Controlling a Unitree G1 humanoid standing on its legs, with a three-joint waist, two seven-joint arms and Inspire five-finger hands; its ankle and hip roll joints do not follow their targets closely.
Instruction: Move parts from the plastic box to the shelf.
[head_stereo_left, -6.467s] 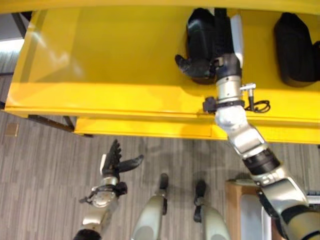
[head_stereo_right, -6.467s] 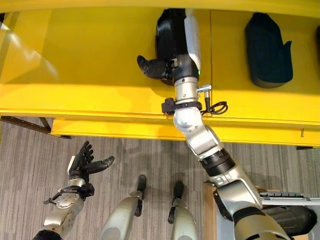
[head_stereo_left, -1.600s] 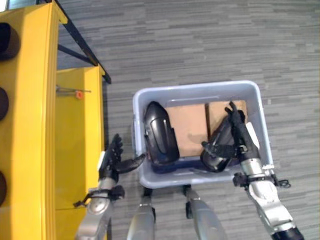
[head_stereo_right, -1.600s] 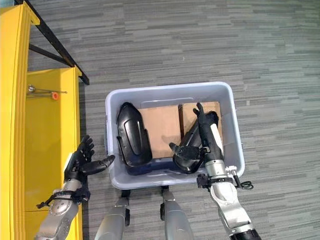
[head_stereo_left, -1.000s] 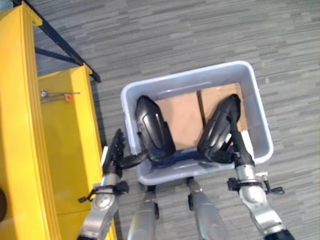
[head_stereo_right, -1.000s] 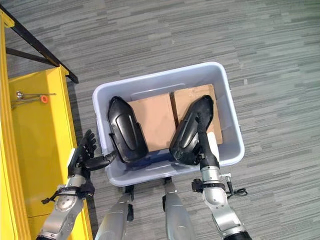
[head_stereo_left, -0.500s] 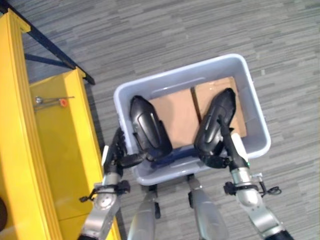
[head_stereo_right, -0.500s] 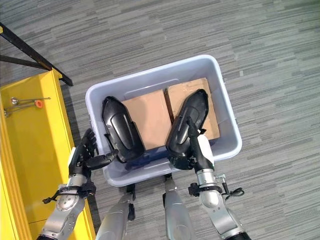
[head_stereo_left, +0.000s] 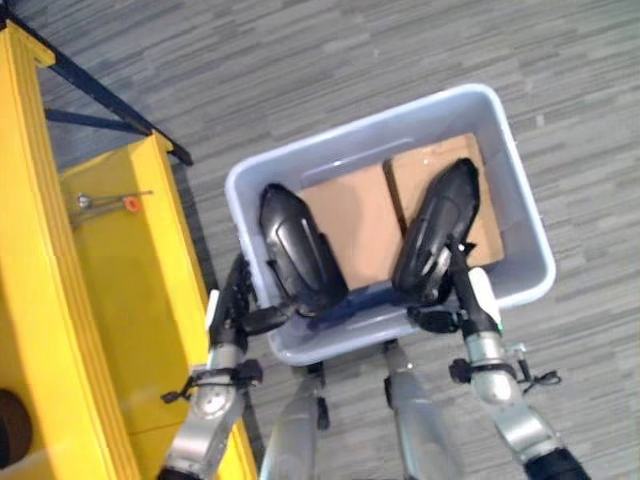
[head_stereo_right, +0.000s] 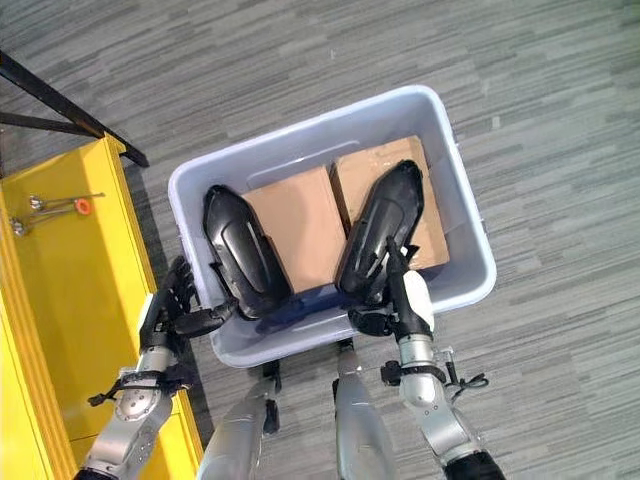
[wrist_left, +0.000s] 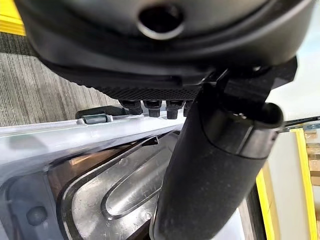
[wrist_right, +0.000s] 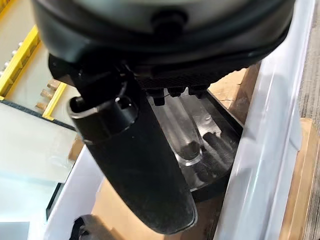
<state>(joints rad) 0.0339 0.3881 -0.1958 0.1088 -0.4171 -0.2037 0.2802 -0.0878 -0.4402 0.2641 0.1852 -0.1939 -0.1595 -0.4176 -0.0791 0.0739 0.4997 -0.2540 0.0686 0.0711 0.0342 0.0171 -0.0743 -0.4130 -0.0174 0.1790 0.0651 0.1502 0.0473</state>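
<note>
The long black part (head_stereo_left: 440, 228) has a raised side (wrist_right: 226, 113) along its edge, so it will stick straight out when the robot's right gripper lifts it by its near end.
The pale blue plastic box (head_stereo_left: 350, 335) stands on the floor in front of me with two glossy black parts leaning in it on cardboard (head_stereo_left: 345, 210). The left part (head_stereo_left: 295, 250) is by the near left corner, the right part (head_stereo_left: 437, 230) toward the right side. My right hand (head_stereo_left: 470, 295) reaches over the near rim, its fingers straight along the right part (wrist_right: 200, 135) and its thumb (wrist_right: 135, 165) spread below the part's near end. My left hand (head_stereo_left: 232, 305) is open outside the near left corner, thumb (wrist_left: 215, 170) pointing at the box wall.
The yellow shelf (head_stereo_left: 110, 300) runs along my left, close beside the box. On it lie a thin tool with an orange tip (head_stereo_left: 110, 202) and a dark part (head_stereo_left: 12, 425) at the lower left. A black frame bar (head_stereo_left: 100, 95) crosses behind the shelf. Grey floor surrounds the box.
The view was already on the box and has only turned a little. My right hand, earlier already over the right part in the box, now lies on it; over the last half second the left hand hardly moved, while the right was still moving.
</note>
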